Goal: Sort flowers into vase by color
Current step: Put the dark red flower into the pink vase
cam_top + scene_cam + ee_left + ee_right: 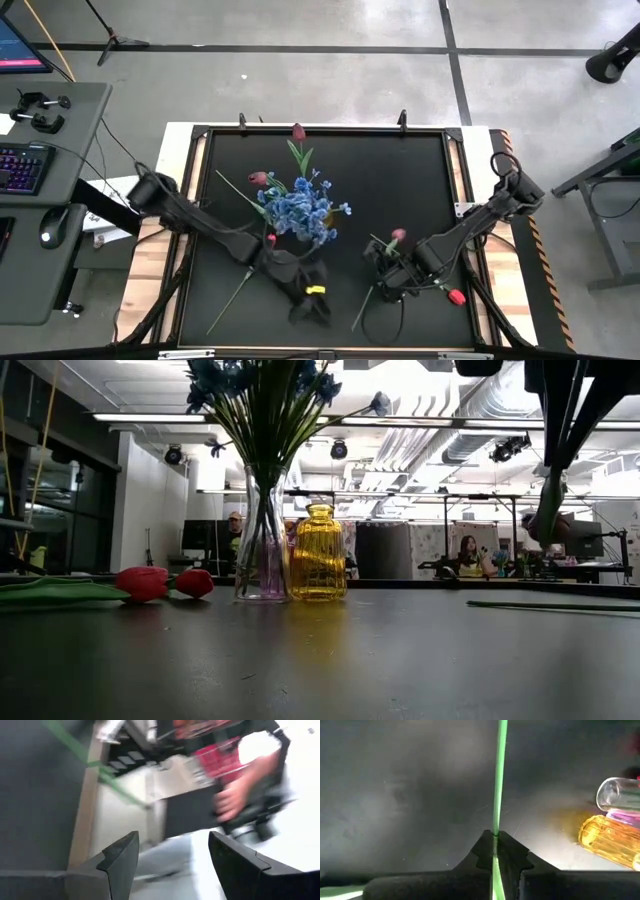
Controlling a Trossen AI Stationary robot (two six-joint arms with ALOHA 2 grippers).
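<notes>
I should turn my left gripper's open fingers back and pinch the lower stem (361,309) before my right gripper opens, because the pinkish tulip's stem (116,787) is outside those left fingers.
A clear vase (262,560) holds the blue flowers (300,210) at mid-table, with a yellow vase (319,552) beside it. Two maroon tulips (298,132) lie beyond them. A red tulip (271,240) lies left of the vases and another red tulip (456,296) at the right. My right gripper (385,280) is shut on a pinkish tulip (398,236), right of the vases. My left gripper (305,300) is open over the table's near edge and touches nothing. My right gripper (495,836) pinches the tulip's thin green stem (497,820) between its two fingertips, with the fingers lying across the stem. In the high view the blossom lies on the gripper's far side and the long stem end (360,315) runs toward the table's near edge.
The vases stand close together at mid-table. Loose stems and leaves (225,300) lie on the black mat (400,170) left of my left gripper, and a stem (550,605) lies at the right. The mat's far right part is bare. People (468,555) are in the room behind.
</notes>
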